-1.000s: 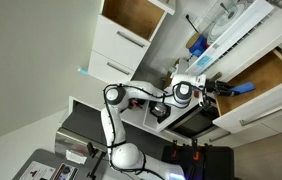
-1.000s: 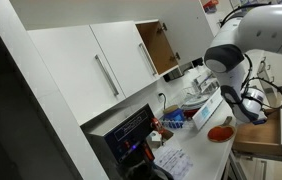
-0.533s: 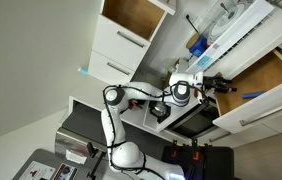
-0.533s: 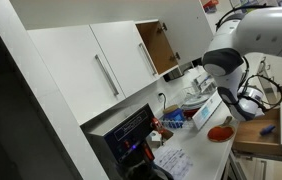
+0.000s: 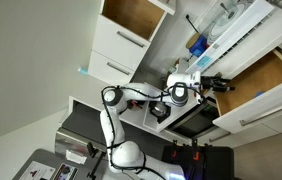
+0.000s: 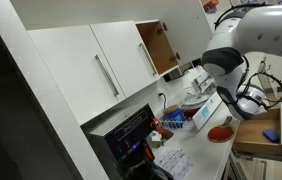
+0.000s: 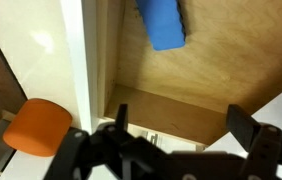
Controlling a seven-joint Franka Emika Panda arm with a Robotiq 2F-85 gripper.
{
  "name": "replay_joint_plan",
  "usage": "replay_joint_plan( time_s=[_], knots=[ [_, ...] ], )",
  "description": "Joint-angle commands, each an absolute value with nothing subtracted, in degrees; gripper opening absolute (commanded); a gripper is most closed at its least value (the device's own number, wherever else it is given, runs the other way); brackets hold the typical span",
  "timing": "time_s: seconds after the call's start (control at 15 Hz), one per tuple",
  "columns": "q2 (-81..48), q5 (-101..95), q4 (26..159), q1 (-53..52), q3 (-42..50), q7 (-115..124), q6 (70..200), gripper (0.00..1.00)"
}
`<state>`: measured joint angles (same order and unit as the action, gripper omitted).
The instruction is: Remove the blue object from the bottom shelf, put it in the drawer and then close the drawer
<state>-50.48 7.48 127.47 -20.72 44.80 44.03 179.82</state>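
The blue object (image 7: 163, 22) is lying flat in the drawer, clear of my fingers. My gripper should now move out past the drawer's white front (image 5: 259, 112) and close to push.
The blue object (image 7: 161, 22) lies flat on the wooden floor of the open drawer (image 7: 191, 75). It also shows as a blue block in the drawer in an exterior view (image 6: 272, 133). My gripper (image 7: 181, 125) is open and empty, with its two dark fingers spread over the drawer's front part. It is clear of the blue object. In both exterior views the gripper (image 5: 221, 84) (image 6: 253, 100) hangs over the open drawer (image 5: 266, 75) (image 6: 249, 142). I can just make out the blue object in the view with the whole arm.
An orange round object (image 7: 36, 128) (image 6: 219, 132) sits on the counter just outside the drawer's white edge. Shelves with blue and white items (image 5: 203, 42) are near the arm. A cabinet (image 5: 136, 12) stands open, and a black appliance (image 6: 131, 130) is nearby.
One second ago the blue object was at the gripper's tips. It has since dropped into the drawer and the gripper has drawn back a little.
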Motion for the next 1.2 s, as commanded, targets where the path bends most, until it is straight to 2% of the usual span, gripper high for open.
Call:
replay_joint_plan(
  time_s=[0.0,0.47,0.67,0.73,0.8,1.13],
  knots=[
    [-41.6,8.9,136.4,-23.7,47.5,36.9,181.7,1.0],
    [-25.1,8.3,149.0,-27.3,58.2,20.7,183.6,1.0],
    [-18.1,6.6,151.2,-24.2,60.2,13.1,183.9,1.0],
    [-15.5,6.0,151.6,-22.0,59.4,10.8,183.8,0.75],
    [-13.2,4.5,152.1,-20.8,59.6,10.0,183.4,0.74],
    [-3.2,1.1,154.4,-11.0,55.0,3.2,180.2,0.34]
  ],
)
